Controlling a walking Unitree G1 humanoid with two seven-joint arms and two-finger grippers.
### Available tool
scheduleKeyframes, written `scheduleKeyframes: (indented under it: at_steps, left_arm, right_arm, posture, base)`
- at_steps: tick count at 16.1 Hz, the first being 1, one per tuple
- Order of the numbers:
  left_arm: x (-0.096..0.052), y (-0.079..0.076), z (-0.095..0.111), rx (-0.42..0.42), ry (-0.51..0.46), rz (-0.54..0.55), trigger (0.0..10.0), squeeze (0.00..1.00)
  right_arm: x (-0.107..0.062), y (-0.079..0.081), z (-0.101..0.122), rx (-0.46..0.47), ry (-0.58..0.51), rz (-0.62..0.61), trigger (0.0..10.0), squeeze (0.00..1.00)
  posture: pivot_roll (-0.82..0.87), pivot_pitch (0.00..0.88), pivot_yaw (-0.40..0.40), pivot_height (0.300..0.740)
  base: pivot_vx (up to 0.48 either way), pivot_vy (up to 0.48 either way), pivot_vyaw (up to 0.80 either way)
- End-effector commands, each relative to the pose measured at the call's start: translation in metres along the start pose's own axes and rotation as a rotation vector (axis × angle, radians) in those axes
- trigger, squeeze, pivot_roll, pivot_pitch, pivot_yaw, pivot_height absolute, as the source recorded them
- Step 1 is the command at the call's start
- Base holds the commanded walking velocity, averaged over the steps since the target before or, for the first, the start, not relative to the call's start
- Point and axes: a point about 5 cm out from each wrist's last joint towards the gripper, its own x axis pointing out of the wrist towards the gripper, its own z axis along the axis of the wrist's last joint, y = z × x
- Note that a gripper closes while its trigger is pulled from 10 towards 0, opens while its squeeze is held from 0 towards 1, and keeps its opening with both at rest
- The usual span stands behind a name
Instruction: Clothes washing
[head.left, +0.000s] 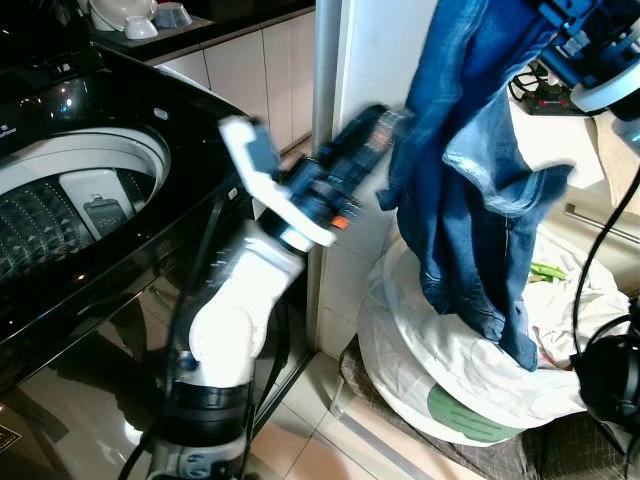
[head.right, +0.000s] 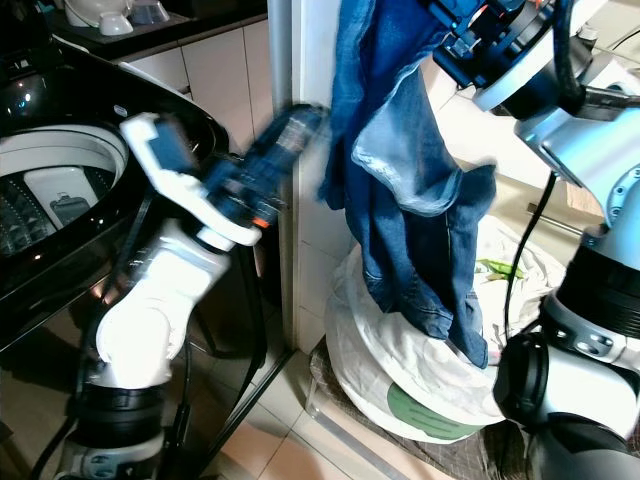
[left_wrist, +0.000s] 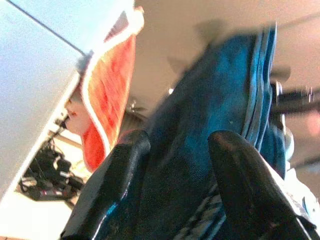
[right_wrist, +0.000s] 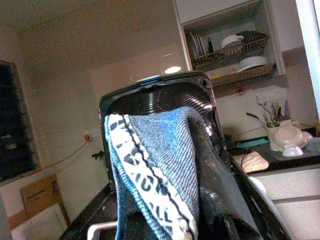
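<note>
The legs' lower end (head.left: 515, 345) hangs loose over the laundry bag. The blue jeans (head.left: 465, 165) will therefore come away on their own when I carry them to the drum.
A pair of blue jeans (head.left: 480, 170) hangs by its top from my right gripper (head.right: 455, 38), which is shut on the denim; the right wrist view shows the striped inner fabric (right_wrist: 150, 165) clamped between the fingers. The legs trail down onto a white laundry bag (head.left: 440, 370) full of clothes on a low seat with a dark cover. My left gripper (head.left: 385, 125) is raised against the jeans' left edge. In the left wrist view its fingers (left_wrist: 115, 185) stand open with denim (left_wrist: 215, 90) between them. The black top-loading washing machine (head.left: 180, 110) stands at the left with its drum open.
A white pillar (head.left: 370, 60) rises between the machine and the bag. A dark counter with white bowls (head.left: 130, 20) lies behind the machine. Black cables hang at the right (head.left: 600, 260). Glossy floor tiles (head.left: 320, 440) show in front of the bag.
</note>
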Motion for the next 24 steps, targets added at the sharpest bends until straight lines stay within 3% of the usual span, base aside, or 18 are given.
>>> scheduleKeyframes:
  at_steps: [1,3,6,13,15,16,17,18,22,23,24]
  left_arm:
    - [0.004,-0.004,0.009,0.002,-0.019,-0.034,10.0,0.00]
    - [0.005,-0.006,0.010,0.002,0.001,-0.062,10.0,0.00]
    - [0.008,-0.008,-0.007,0.070,0.111,-0.069,10.0,0.00]
    - [0.008,-0.007,-0.010,0.162,0.171,-0.082,10.0,0.00]
    - [0.005,-0.008,-0.013,0.296,0.226,-0.096,10.0,0.00]
    - [0.003,-0.008,-0.012,0.318,0.228,-0.091,10.0,0.00]
    - [0.002,-0.008,-0.011,0.326,0.225,-0.086,10.0,0.00]
    - [-0.001,-0.008,-0.004,0.271,0.182,-0.063,10.0,0.00]
    - [0.002,-0.011,0.004,0.184,0.110,-0.062,10.0,0.00]
    - [0.007,-0.011,-0.001,0.204,0.130,-0.058,10.0,0.00]
    - [0.007,-0.003,-0.007,0.279,0.181,0.010,10.0,0.00]
  right_arm:
    - [-0.001,0.008,-0.002,-0.005,0.026,0.043,0.0,0.00]
    - [-0.001,0.009,-0.005,-0.003,0.039,0.045,0.0,0.00]
    - [0.000,0.013,-0.010,0.008,0.044,0.062,0.0,0.00]
    - [-0.001,0.014,-0.019,-0.014,0.087,0.036,0.0,0.00]
    - [0.000,0.006,-0.026,-0.055,0.112,-0.062,0.0,0.00]
    - [0.001,0.001,-0.028,-0.062,0.114,-0.102,0.0,0.00]
    - [0.001,-0.001,-0.029,-0.066,0.114,-0.126,0.0,0.00]
    - [0.000,-0.005,-0.032,-0.073,0.126,-0.150,0.0,0.00]
    - [-0.001,-0.004,-0.043,-0.072,0.174,-0.135,0.0,0.00]
    - [0.000,-0.003,-0.050,-0.074,0.193,-0.128,0.0,0.00]
    - [0.002,-0.001,-0.052,-0.078,0.196,-0.121,0.0,0.00]
  posture:
    - [-0.09,0.000,-0.030,0.740]
    - [-0.08,0.000,-0.031,0.740]
    - [-0.08,0.000,-0.027,0.740]
    - [-0.08,0.000,-0.021,0.740]
    - [-0.08,0.000,-0.020,0.740]
    - [-0.08,0.000,-0.020,0.740]
    - [-0.08,0.000,-0.020,0.740]
    - [-0.08,0.000,-0.023,0.740]
    - [-0.07,0.000,-0.029,0.740]
    - [-0.07,0.000,-0.029,0.740]
    - [-0.07,0.000,-0.029,0.740]
  base:
    - [0.000,0.000,0.00]
    - [0.000,0.000,0.00]
    - [0.000,0.000,0.00]
    - [0.000,0.000,0.00]
    - [0.000,0.000,0.00]
    - [0.000,0.000,0.00]
    - [0.000,0.000,0.00]
    - [0.000,0.000,0.00]
    - [0.000,0.000,0.00]
    - [0.000,0.000,0.00]
    - [0.000,0.000,0.00]
